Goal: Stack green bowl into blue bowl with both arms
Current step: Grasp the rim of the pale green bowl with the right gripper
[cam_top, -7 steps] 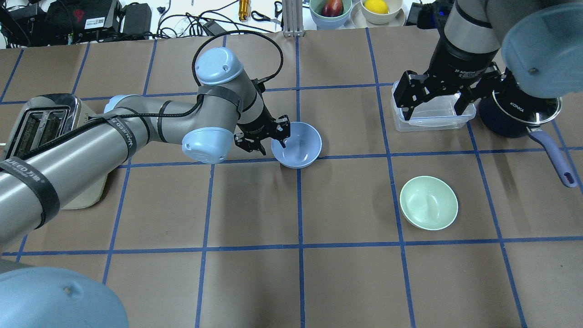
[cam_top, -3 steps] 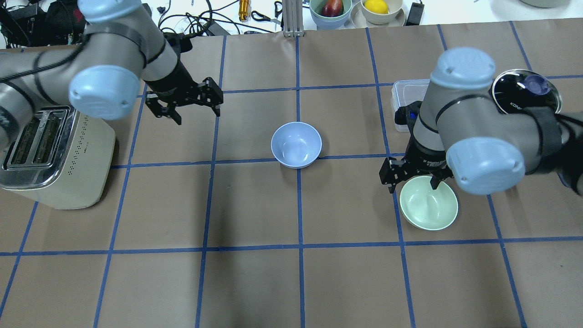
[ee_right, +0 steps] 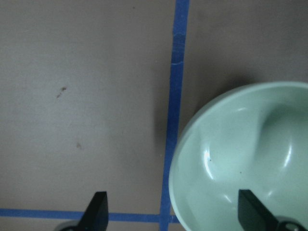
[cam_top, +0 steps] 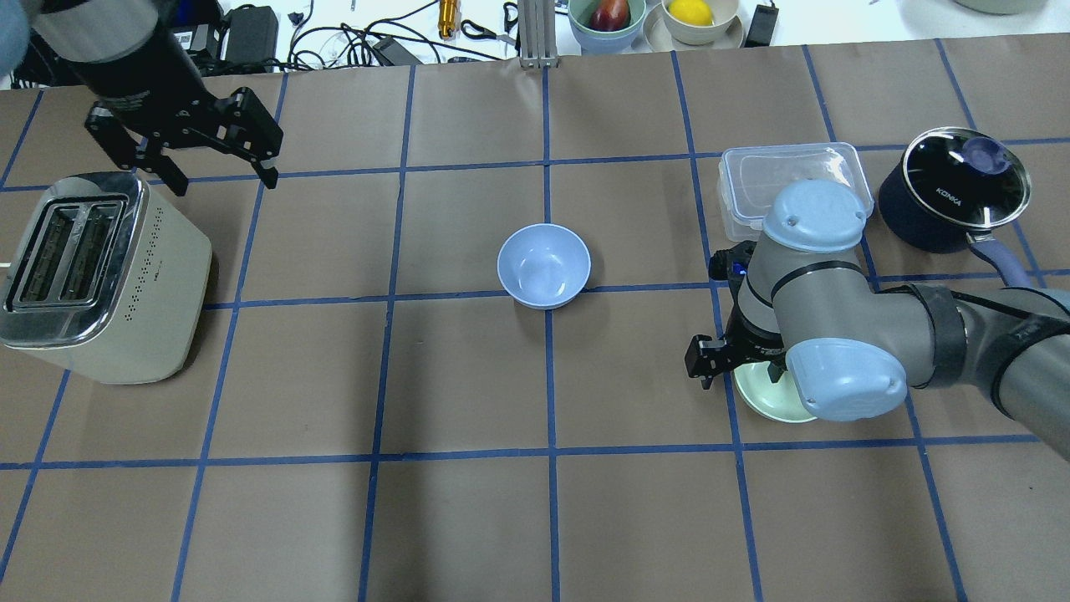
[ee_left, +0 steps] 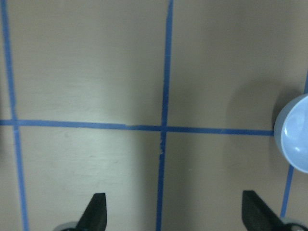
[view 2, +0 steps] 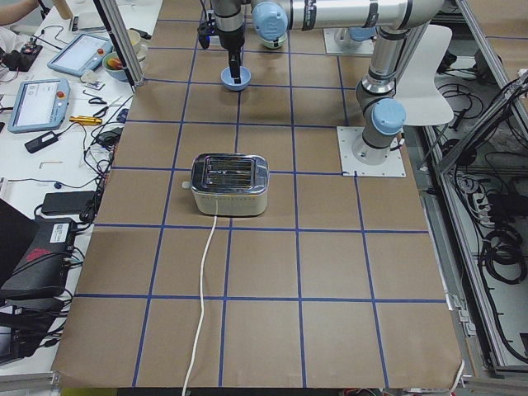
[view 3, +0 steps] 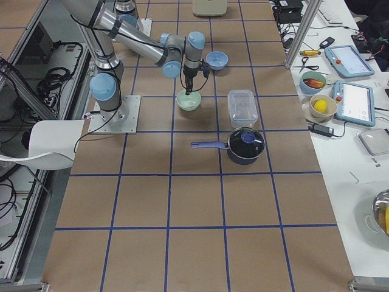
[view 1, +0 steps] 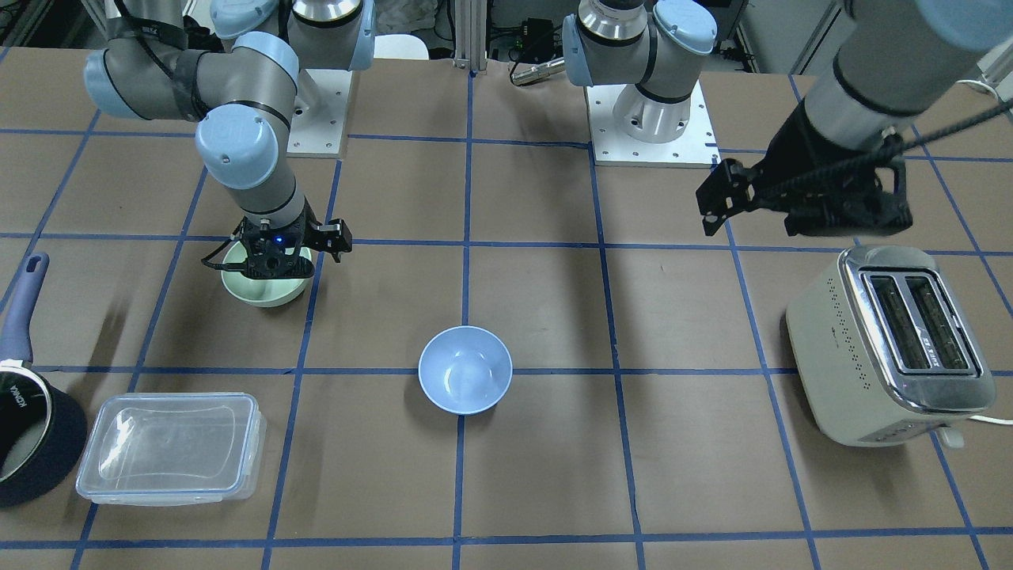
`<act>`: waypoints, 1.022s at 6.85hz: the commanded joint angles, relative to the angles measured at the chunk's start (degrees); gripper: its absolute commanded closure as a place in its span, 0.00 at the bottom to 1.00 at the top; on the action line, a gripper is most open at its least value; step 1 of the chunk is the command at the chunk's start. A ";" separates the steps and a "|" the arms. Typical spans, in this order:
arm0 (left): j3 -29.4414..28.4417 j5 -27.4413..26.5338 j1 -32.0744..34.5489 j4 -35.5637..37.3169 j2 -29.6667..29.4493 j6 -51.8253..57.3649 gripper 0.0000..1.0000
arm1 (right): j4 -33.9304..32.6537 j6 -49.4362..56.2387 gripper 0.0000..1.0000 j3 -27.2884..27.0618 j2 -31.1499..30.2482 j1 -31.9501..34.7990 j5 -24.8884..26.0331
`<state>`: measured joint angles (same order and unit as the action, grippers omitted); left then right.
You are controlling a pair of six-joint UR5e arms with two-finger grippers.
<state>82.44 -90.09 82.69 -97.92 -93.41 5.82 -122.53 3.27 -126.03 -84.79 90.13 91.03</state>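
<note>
My gripper will lower the green bowl (view 1: 267,290), and that bowl will fit inside almost rim to rim, because the blue bowl's empty hollow (view 1: 465,370) matches its round shape.
The blue bowl (cam_top: 543,266) stands upright and alone at the table's middle; it also shows in the front view (view 1: 464,380). The green bowl (cam_top: 773,403) stands to its right, partly hidden under my right arm, and shows in the front view (view 1: 265,290) and the right wrist view (ee_right: 250,159). My right gripper (cam_top: 740,368) is open and low over the green bowl's rim. One finger is over the inside of the bowl and one is outside it (ee_right: 174,211). My left gripper (cam_top: 221,171) is open and empty, raised at the far left near the toaster.
A cream toaster (cam_top: 92,276) stands at the left. A clear lidded container (cam_top: 769,180) and a dark blue saucepan (cam_top: 953,196) stand behind the green bowl. Two bowls of fruit (cam_top: 606,17) sit beyond the far edge among cables.
My left gripper has left the blue bowl and moved back and left, rising over the toaster. My right gripper has come forward and down from the container to the green bowl's rim.
</note>
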 commanded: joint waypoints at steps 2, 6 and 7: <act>0.79 -0.44 0.01 -0.96 5.17 -0.02 0.00 | -1.48 0.07 0.96 -1.14 0.86 0.13 1.43; 1.41 -0.08 2.89 1.77 4.99 -6.35 0.00 | -1.57 -0.63 1.00 1.03 0.24 1.00 2.84; 1.58 -0.52 4.39 1.68 5.17 -6.52 0.00 | 1.65 -0.99 1.00 7.84 1.02 4.75 3.54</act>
<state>83.91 -90.15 85.21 -96.37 -88.58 -0.02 -123.26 2.79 -123.91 -84.26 91.84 94.07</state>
